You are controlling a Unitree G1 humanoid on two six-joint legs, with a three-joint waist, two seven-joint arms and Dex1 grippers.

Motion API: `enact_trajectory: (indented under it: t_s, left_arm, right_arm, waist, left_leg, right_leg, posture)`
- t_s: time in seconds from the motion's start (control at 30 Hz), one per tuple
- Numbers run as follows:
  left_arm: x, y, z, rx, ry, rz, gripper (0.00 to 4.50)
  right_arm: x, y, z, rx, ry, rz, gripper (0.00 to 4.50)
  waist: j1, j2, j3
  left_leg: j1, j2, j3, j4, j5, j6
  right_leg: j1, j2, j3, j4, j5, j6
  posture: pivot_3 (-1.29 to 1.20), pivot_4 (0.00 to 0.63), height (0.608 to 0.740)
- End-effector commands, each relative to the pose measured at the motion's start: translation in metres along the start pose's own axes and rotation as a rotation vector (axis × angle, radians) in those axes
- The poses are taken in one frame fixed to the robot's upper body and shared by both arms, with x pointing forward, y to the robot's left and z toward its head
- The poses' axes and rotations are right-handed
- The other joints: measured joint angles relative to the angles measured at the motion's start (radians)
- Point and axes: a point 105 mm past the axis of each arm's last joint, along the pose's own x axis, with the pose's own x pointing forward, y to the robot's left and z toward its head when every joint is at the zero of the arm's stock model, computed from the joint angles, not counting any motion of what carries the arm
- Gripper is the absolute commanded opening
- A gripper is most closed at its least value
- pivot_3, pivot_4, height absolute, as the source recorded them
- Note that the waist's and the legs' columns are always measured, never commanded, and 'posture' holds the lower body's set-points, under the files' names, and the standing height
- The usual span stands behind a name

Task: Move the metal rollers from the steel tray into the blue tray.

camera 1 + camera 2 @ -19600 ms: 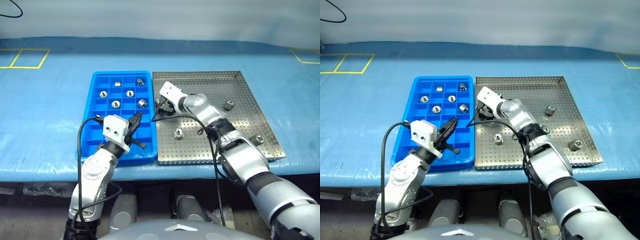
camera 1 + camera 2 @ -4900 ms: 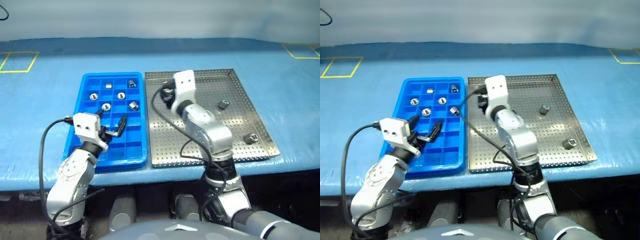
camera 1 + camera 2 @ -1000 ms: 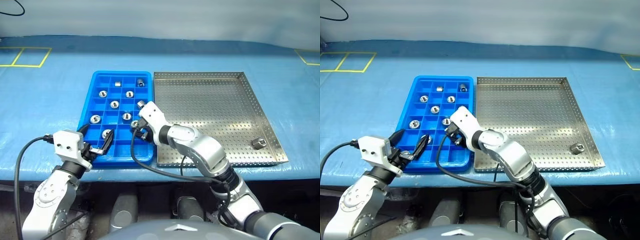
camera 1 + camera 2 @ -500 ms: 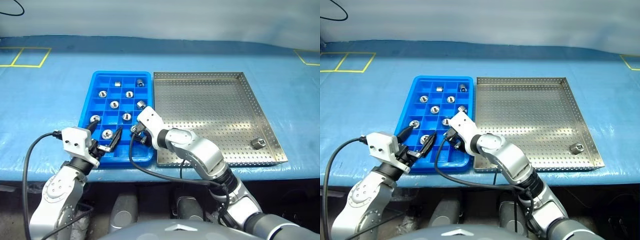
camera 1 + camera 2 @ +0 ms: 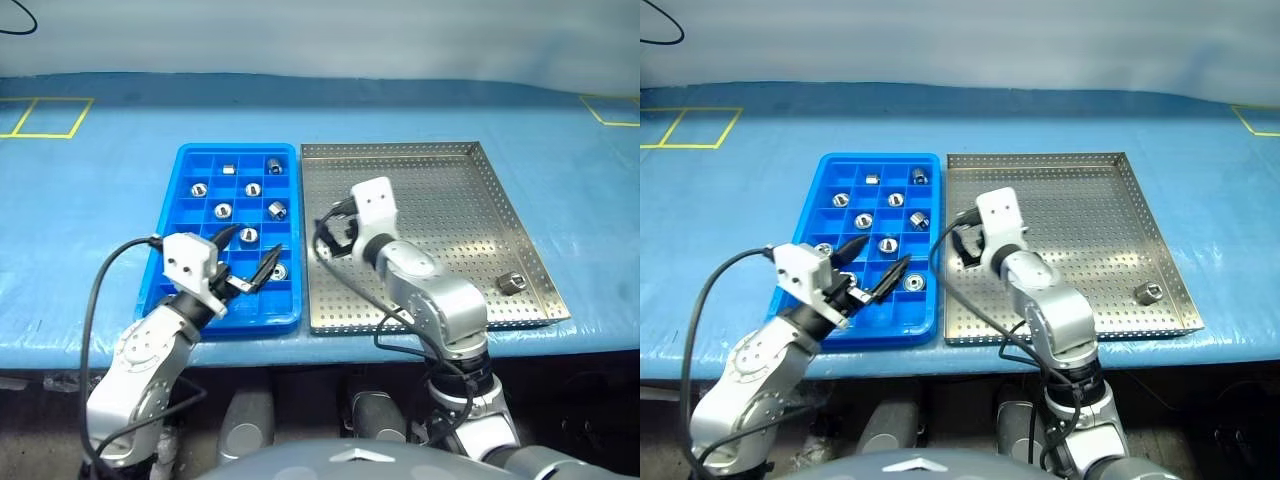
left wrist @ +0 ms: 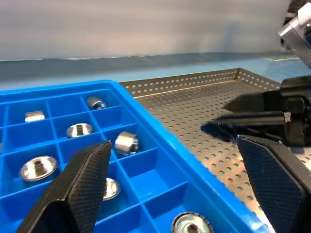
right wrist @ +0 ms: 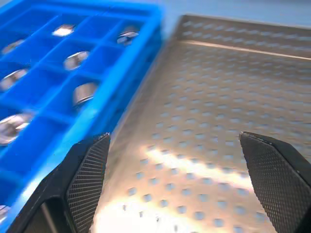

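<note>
The rollers in the blue tray show rims (image 5: 249, 236) around dark centres, so the robot should expect a hollow end with a post in the lone roller (image 5: 512, 283).
The blue tray (image 5: 192, 268) holds several metal rollers (image 5: 223, 210) in its compartments, one of them in a near right cell (image 5: 910, 283). A single roller (image 5: 512, 282) lies near the right rim of the steel tray (image 5: 450, 190). My right gripper (image 5: 330, 236) hovers open and empty over the steel tray's left side, close to the blue tray; its wrist view shows the perforated floor (image 7: 204, 145) between spread fingers (image 7: 90, 170). My left gripper (image 5: 250, 257) stands open and empty above the blue tray's near right cells (image 6: 146, 170).
Both trays sit side by side on a blue-covered table (image 5: 90, 200). Yellow tape squares mark the far left (image 5: 45, 115) and far right (image 5: 610, 108) corners. A black cable (image 5: 330, 290) loops from the right wrist over the steel tray's near left part.
My right gripper opened, leaving a roller in a near right cell of the blue tray, and swung right over the steel tray. My left gripper shifted a little to the right.
</note>
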Motion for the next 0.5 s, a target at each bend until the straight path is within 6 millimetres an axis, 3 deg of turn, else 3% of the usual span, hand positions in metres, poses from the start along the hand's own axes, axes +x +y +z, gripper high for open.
enact_trajectory:
  t_s: [0.03, 0.17, 0.27, 0.37, 0.5]
  left_arm:
    - [0.009, -0.01, 0.003, -0.013, -0.016, -0.073, 4.5]
    - [0.016, -0.013, 0.002, -0.017, -0.014, -0.115, 4.5]
    - [0.019, -0.016, 0.001, -0.02, -0.012, -0.138, 4.5]
    - [0.019, -0.017, 0.001, -0.021, -0.012, -0.145, 4.5]
    - [0.019, -0.017, 0.001, -0.023, -0.011, -0.148, 4.5]
  right_arm:
    - [-0.015, -0.052, 0.006, 0.117, -0.092, -0.343, 4.48]
    - [-0.032, -0.081, 0.0, 0.142, -0.148, -0.672, 4.48]
    - [-0.042, -0.089, 0.001, 0.069, -0.202, -0.866, 4.48]
    - [-0.047, -0.091, -0.004, 0.079, -0.21, -0.977, 4.48]
    - [-0.043, -0.09, -0.014, 0.196, -0.186, -0.991, 4.48]
  waist:
    - [-0.012, 0.0, 0.0]
    - [-0.046, 0.001, 0.001]
    - [-0.071, 0.002, 0.0]
    - [-0.088, 0.002, 0.0]
    - [-0.09, 0.002, 0.0]
  left_leg:
    - [0.0, 0.0, 0.0, 0.0, 0.0, 0.0]
    - [0.0, -0.001, 0.001, 0.0, 0.0, 0.0]
    - [0.001, 0.0, 0.001, 0.0, 0.0, 0.0]
    - [0.001, 0.0, 0.001, 0.0, 0.0, 0.0]
    - [0.001, 0.0, 0.001, 0.0, 0.0, 0.0]
  right_leg:
    - [0.0, 0.0, 0.0, 0.0, 0.0, 0.0]
    - [0.0, -0.001, 0.001, 0.0, 0.001, 0.0]
    - [-0.001, 0.0, 0.002, 0.001, 0.0, 0.001]
    - [-0.001, 0.0, 0.002, 0.002, 0.0, 0.0]
    - [0.0, 0.0, 0.002, 0.002, 0.002, -0.002]
  posture:
    - [-0.02, 0.15, 0.74]
    - [-0.05, 0.15, 0.74]
    - [-0.06, 0.15, 0.74]
    - [-0.05, 0.15, 0.74]
    - [-0.04, 0.15, 0.74]
